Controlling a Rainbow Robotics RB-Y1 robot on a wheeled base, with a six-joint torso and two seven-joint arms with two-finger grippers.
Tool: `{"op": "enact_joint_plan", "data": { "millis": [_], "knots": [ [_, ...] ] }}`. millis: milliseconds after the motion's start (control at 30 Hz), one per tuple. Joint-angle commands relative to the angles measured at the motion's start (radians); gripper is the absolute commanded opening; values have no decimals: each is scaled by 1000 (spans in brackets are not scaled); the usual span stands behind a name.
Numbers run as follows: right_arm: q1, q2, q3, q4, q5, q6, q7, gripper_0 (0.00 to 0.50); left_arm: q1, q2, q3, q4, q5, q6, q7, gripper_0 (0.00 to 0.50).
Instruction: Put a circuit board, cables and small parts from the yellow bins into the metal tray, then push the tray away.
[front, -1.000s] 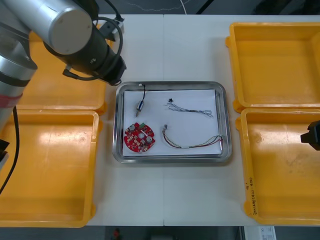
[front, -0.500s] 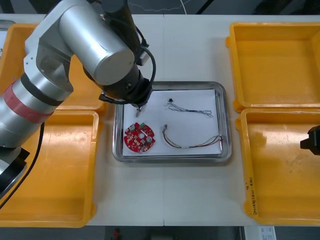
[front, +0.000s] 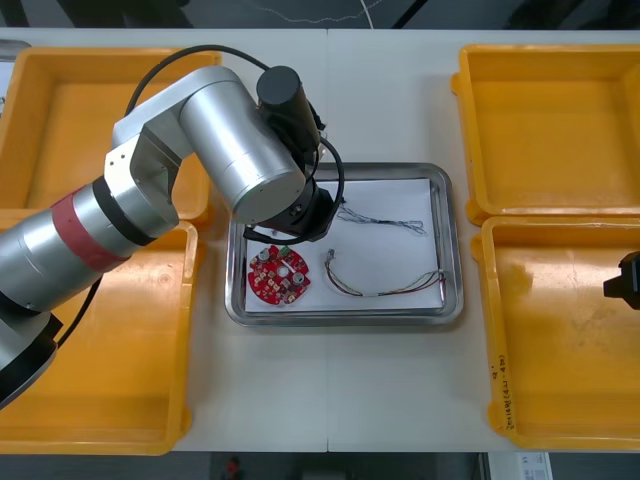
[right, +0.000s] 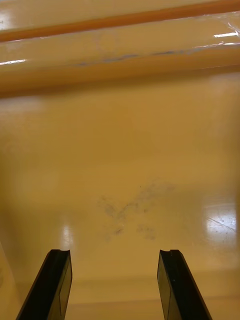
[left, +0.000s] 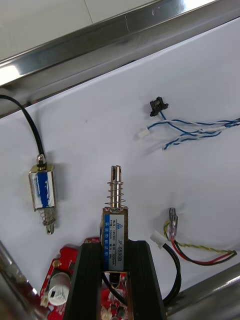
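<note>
My gripper will push the metal tray away, and the circuit board and cables (front: 279, 275) should stay in place and move with it, because they lie flat inside its raised rim (front: 345, 319).
My left gripper (left: 115, 248) is shut on a small metal part (left: 115, 215) with a spring and a pin, held just above the white inside of the metal tray (front: 452, 250). Beside it in the tray lie another small metal part (left: 42, 191) on a black cable, a blue and white cable (left: 195, 131), a red and yellow cable (left: 200, 252) and a round red circuit board (front: 278, 277). In the front view the left arm (front: 250, 160) covers the tray's far left corner. My right gripper (right: 115, 285) hangs open over the bare floor of the near right yellow bin (front: 560, 340).
Yellow bins flank the tray: far left (front: 90, 110), near left (front: 100, 340), far right (front: 550, 120) and near right. The tray's shiny rim (left: 125, 35) runs beyond the held part. Bare table lies in front of the tray and behind it.
My left arm has swung from over the far left bin to over the tray's left part, and it now covers the part on the black cable. The right gripper has stayed put.
</note>
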Motion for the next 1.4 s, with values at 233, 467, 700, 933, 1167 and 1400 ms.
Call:
{"op": "enact_joint_plan", "data": {
  "millis": [233, 467, 700, 933, 1167, 1400],
  "knots": [
    [14, -38, 15, -9, -9, 2, -9, 500, -51, -43, -74, 125, -35, -165, 61, 0],
    [14, -38, 23, -9, -6, 2, -11, 500, -51, -43, -105, 164, -50, -213, 61, 1],
    [19, -38, 23, -8, -9, 2, -11, 500, -51, -43, -102, 162, -47, -213, 64, 400],
    [19, -38, 25, -9, -10, 2, -9, 500, -49, -43, -91, 164, -47, -213, 64, 500],
    [19, -38, 26, -9, -16, 2, -8, 500, -49, -41, -62, 162, -43, -199, 61, 500],
    [19, -38, 26, -35, -30, 2, -4, 500, -51, -32, 27, 110, -41, -78, 40, 500]
  ]
}}
